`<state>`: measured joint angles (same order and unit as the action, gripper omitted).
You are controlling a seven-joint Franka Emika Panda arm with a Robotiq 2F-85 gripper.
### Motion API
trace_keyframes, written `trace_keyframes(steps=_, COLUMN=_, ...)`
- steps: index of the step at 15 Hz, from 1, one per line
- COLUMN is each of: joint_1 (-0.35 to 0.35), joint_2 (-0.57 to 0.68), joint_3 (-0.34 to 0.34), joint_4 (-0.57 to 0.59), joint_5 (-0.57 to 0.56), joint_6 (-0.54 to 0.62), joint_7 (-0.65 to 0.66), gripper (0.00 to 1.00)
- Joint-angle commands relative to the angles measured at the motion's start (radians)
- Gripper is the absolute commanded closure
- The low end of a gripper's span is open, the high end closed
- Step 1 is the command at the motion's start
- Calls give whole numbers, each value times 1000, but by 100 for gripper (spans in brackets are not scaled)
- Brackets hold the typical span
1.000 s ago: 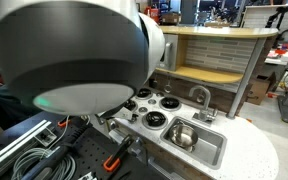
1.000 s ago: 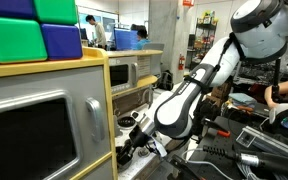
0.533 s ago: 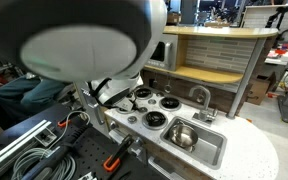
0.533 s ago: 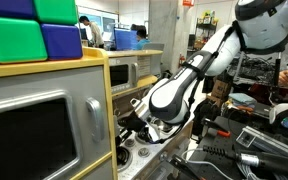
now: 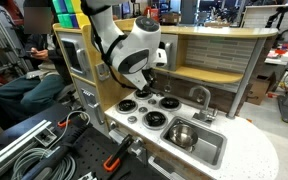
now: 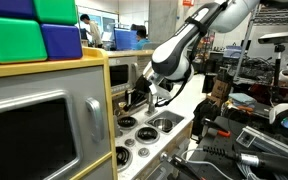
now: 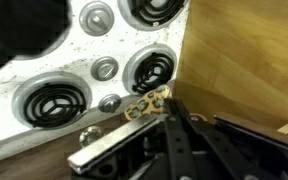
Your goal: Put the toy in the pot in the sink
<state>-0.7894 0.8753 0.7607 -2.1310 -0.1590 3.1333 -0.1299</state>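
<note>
The robot has the toy at its fingertips (image 7: 148, 102) and the silver pot is open at the top, so the gripper keeps going toward the sink and lets go over the pot (image 5: 182, 133).
In the wrist view a small tan toy with teal spots (image 7: 147, 104) sits at the tips of my gripper (image 7: 165, 110). The two dark fingers meet on it, above the stove's back burner and next to the wooden wall. In both exterior views the gripper (image 5: 142, 92) (image 6: 136, 98) hangs over the back of the stove top. The shiny silver pot (image 5: 181, 135) stands inside the grey sink (image 5: 214, 152), off to the side of the gripper. Pot and sink are out of the wrist view.
The black burners (image 5: 152, 120) (image 6: 164, 123) (image 7: 49, 102) and silver knobs (image 7: 104, 68) cover the white counter. A curved faucet (image 5: 199, 95) stands behind the sink. The wooden back wall (image 7: 244, 60) is close beside the gripper. Cables and tools (image 5: 34, 150) lie in front.
The arm has swung away from close in front of the camera to the back of the stove top. The gripper is now over the back burners.
</note>
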Motion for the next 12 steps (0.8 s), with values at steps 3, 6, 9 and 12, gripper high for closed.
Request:
trace_keyframes(steps=3, joint_1=137, joint_2=-135, joint_3=-231, joint_4=102, joint_5=181, joint_6=-135, joint_7=99, gripper=99)
trace_keyframes(steps=6, joint_1=283, joint_2=-94, joint_3=-459, joint_4=201, joint_5=171, joint_6=-150, joint_7=200, gripper=99)
trace_keyframes(steps=9, joint_1=462, joint_2=-54, joint_3=-702, joint_4=256, joint_5=156, joint_6=-154, joint_7=339, gripper=99)
trace_keyframes(steps=12, joint_1=665, joint_2=-11, joint_3=-934, joint_4=303, joint_5=220, joint_6=-222, joint_7=438, gripper=99)
